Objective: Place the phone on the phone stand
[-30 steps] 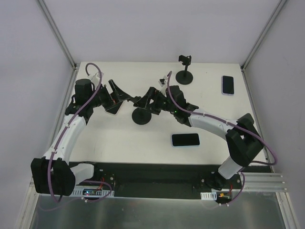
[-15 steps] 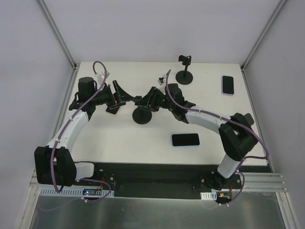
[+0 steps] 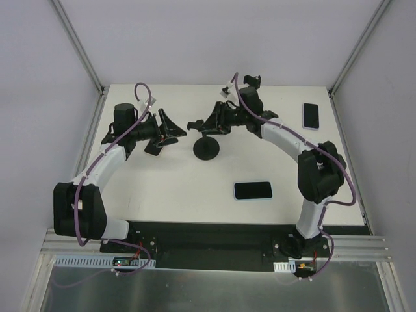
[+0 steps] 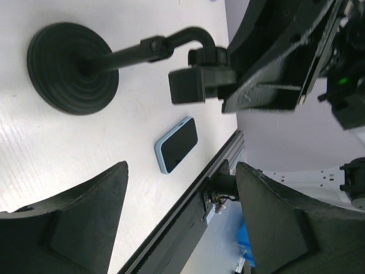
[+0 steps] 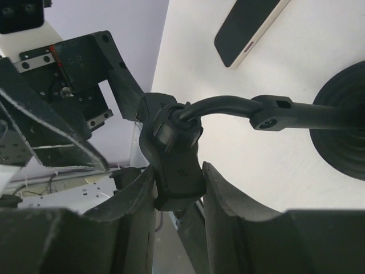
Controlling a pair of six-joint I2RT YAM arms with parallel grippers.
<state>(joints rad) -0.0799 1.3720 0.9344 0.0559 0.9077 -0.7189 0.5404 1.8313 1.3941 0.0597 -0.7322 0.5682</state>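
I should open my right gripper and move it back before my left gripper passes it the cream-edged phone [image 3: 153,149], because my right gripper is closed on the stand's clamp head [image 3: 195,125].
A black phone stand, with its round base [image 3: 207,149] on the white table, has its clamp head [image 5: 174,162] pinched between the fingers of my right gripper [image 5: 177,191], which is shut on it. My left gripper [image 3: 166,126] hangs a short way left of the stand with its jaws open and nothing between them [image 4: 182,228]. A cream-edged phone [image 5: 248,27] lies flat beside the left gripper. A blue-edged phone [image 3: 253,190] lies flat near the front middle, also visible in the left wrist view [image 4: 177,144].
Another phone [image 3: 311,116] lies at the back right of the table. A second stand's head [image 3: 252,80] shows behind my right arm at the back. Grey walls close in the table's left, right and back edges.
My right gripper shut on the stand's head and carried the stand right and toward the back. The left gripper moved slightly right and its jaws narrowed a little.
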